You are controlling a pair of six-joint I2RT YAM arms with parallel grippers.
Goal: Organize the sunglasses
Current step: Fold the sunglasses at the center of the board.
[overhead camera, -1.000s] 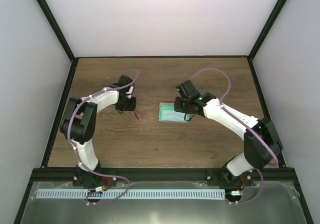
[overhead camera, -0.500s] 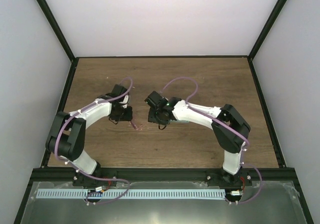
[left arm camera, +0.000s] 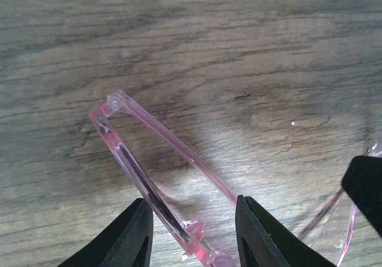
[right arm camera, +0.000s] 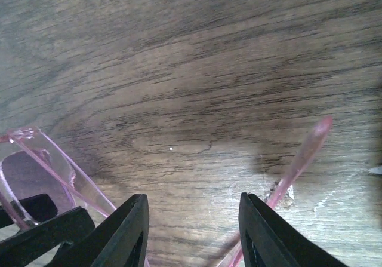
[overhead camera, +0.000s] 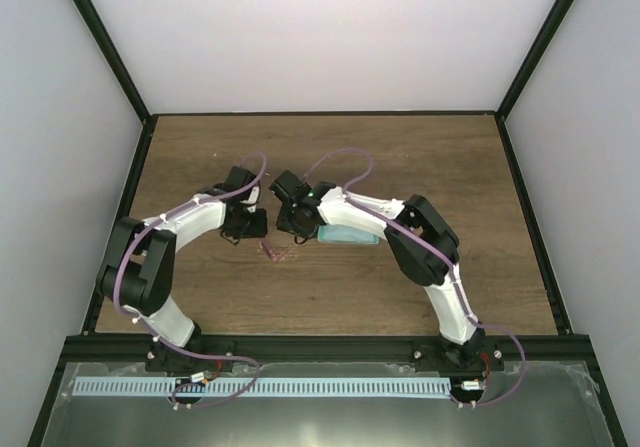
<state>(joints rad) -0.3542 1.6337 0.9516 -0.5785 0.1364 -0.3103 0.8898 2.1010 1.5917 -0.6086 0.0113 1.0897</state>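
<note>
Next, my right gripper pushes one temple (right arm camera: 305,150) inward from its outer side (right arm camera: 314,158), since that temple sticks out open, away from my left gripper at the other hinge.
The sunglasses (overhead camera: 275,252), slim with a pink frame, lie on the wooden table just in front of both grippers. In the left wrist view the pink front frame (left arm camera: 156,137) and one temple run between my left gripper's (left arm camera: 194,237) open fingers, and the temple touches the right finger. My left gripper (overhead camera: 246,227) sits low over them. My right gripper (overhead camera: 291,219) is open right beside it. In the right wrist view, a pink temple (right arm camera: 298,159) lies by the right finger of my right gripper (right arm camera: 194,231) and a lens (right arm camera: 30,180) shows at the far left.
A pale teal rectangular item (overhead camera: 352,235) lies on the table partly under my right forearm; I cannot tell if it is the cloth or the case. Black frame posts and white walls bound the table (overhead camera: 420,147).
My right arm has swung left from over the teal item to beside the sunglasses. My left gripper has shifted slightly left and nearer. The sunglasses have moved a little toward the near side.
</note>
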